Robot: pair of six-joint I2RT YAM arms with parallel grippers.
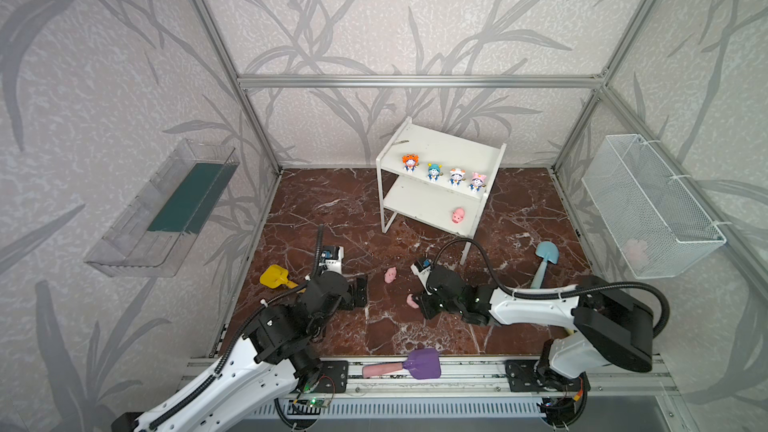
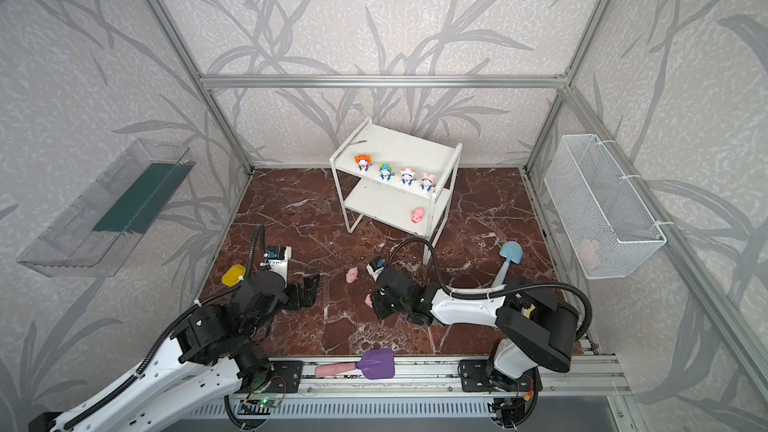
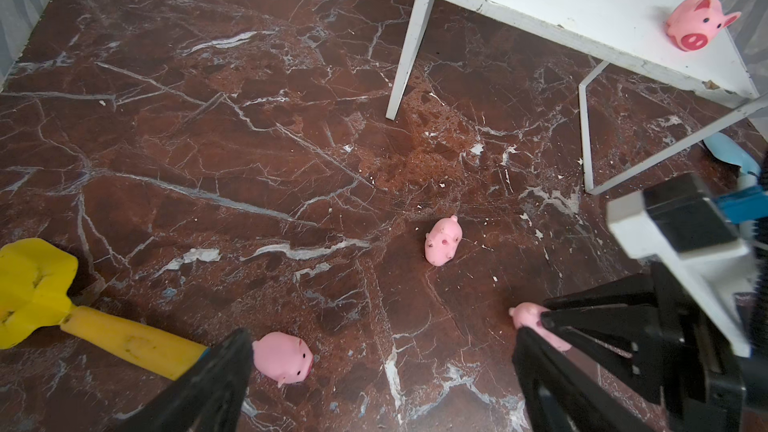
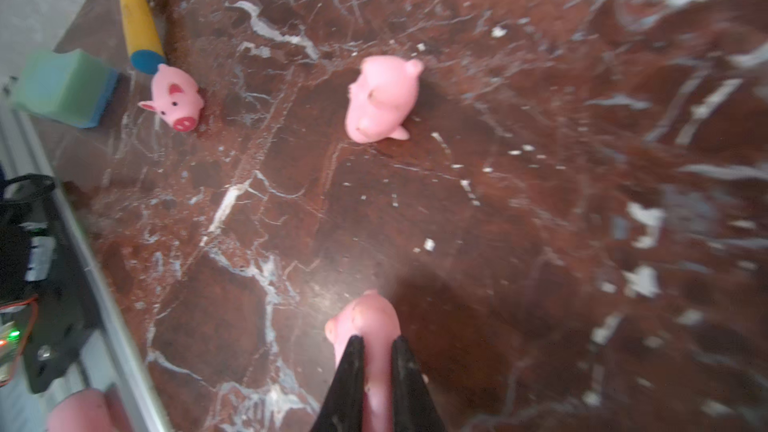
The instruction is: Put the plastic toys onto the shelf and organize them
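I need to let go of the pig (image 4: 365, 320) and turn it upright on the floor before I shelve it, because it lies tipped on its side in my right gripper's fingers.
My right gripper (image 4: 377, 340) is shut on a pink pig (image 4: 365, 317) just above the marble floor; in both top views it sits mid-floor (image 1: 419, 302) with the pig (image 1: 411, 300) poking out leftward. A second pig (image 1: 390, 274) lies on its side just beyond it. My left gripper (image 3: 384, 332) is open and low over the floor, with a third pig (image 3: 282, 357) beside one finger. The white shelf (image 1: 440, 147) at the back holds several blue-white figurines (image 1: 434, 171) in a row on its upper board and one pig (image 1: 458, 215) on its lower board.
A yellow shovel (image 1: 274, 276) lies left of my left gripper, a blue shovel (image 1: 544, 259) at the right, a purple shovel (image 1: 422, 363) on the front rail. A green sponge (image 4: 62, 89) sits near the yellow handle. A wire basket (image 1: 648, 205) and a clear tray (image 1: 162, 209) hang on the side walls.
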